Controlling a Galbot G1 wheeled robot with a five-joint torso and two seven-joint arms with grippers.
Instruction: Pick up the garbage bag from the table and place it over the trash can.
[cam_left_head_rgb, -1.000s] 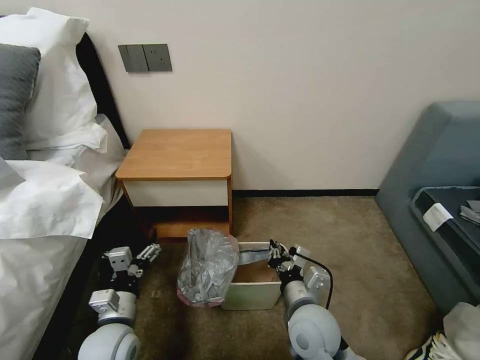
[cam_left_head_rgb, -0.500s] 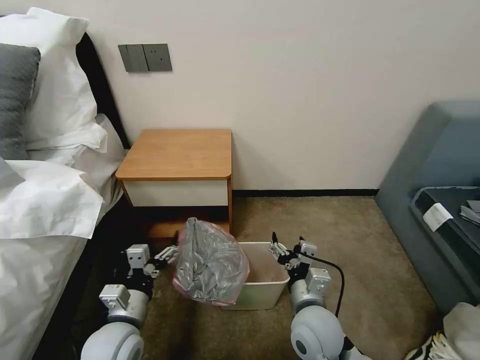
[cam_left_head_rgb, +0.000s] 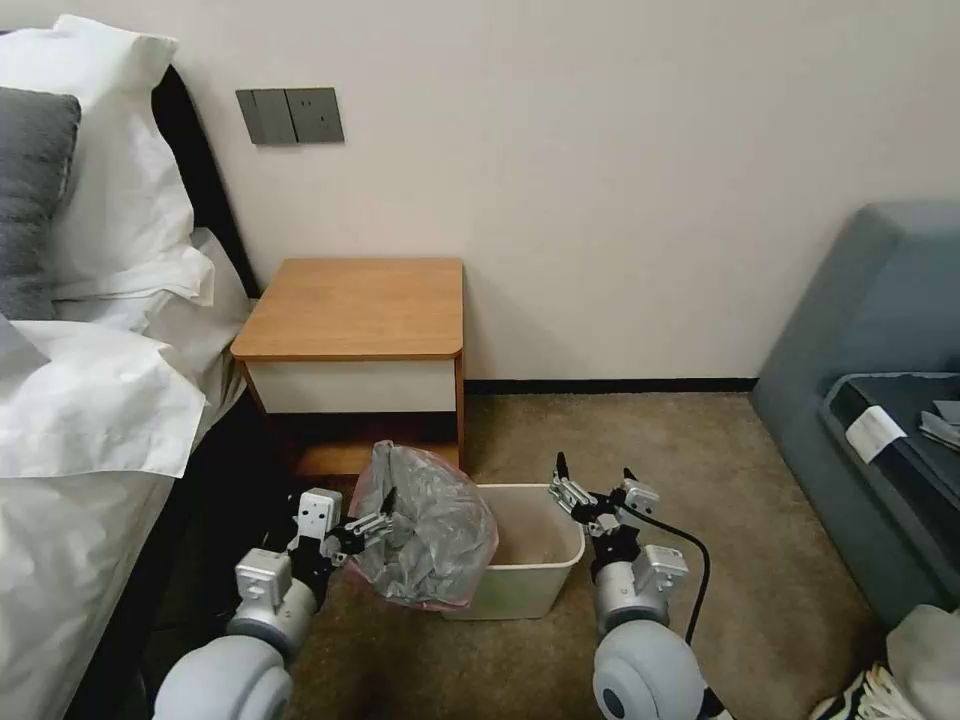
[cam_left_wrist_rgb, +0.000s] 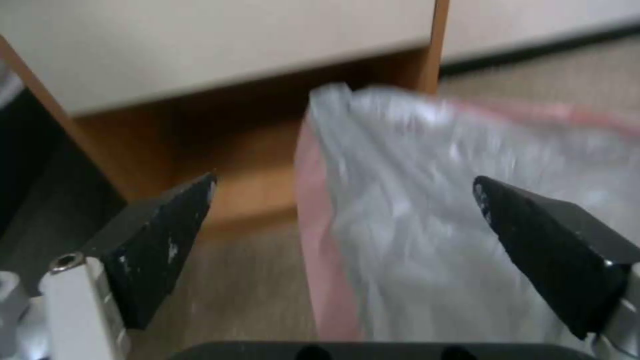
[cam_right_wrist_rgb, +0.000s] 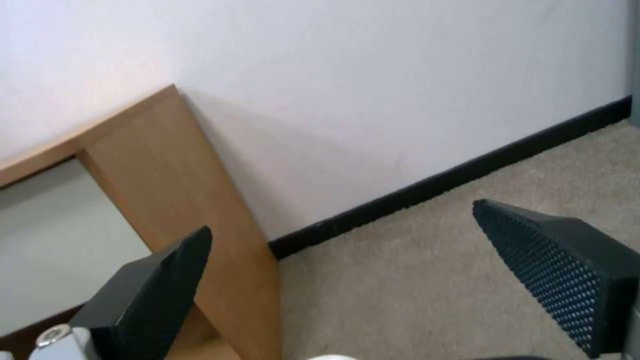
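The cream trash can (cam_left_head_rgb: 523, 581) will come up together with the garbage bag when I lift, because the garbage bag hangs over the covered end of the trash can (cam_left_head_rgb: 466, 540).
The grey, crinkly garbage bag (cam_left_head_rgb: 428, 525) with a pinkish edge bulges over the left end of the cream trash can (cam_left_head_rgb: 535, 575), which stands on the carpet in front of the table (cam_left_head_rgb: 350, 305). My left gripper (cam_left_head_rgb: 382, 512) is open at the bag's left side. In the left wrist view the left gripper (cam_left_wrist_rgb: 343, 180) has the bag (cam_left_wrist_rgb: 427, 225) between its spread fingers, with no grip showing. My right gripper (cam_left_head_rgb: 592, 470) is open above the can's right rim. In the right wrist view, nothing lies between the fingers of the right gripper (cam_right_wrist_rgb: 341, 217).
A bed (cam_left_head_rgb: 90, 420) with white sheets is at the left, close to my left arm. A blue-grey sofa (cam_left_head_rgb: 880, 400) stands at the right. Behind the can are the table's lower shelf (cam_left_wrist_rgb: 220, 165), the wall and a black baseboard (cam_right_wrist_rgb: 453, 175). Open carpet (cam_left_head_rgb: 700, 470) lies to the right.
The strip of bag stretched across the can to my right gripper is gone, and that gripper has drawn back to the right. My left gripper has moved right, up to the bag.
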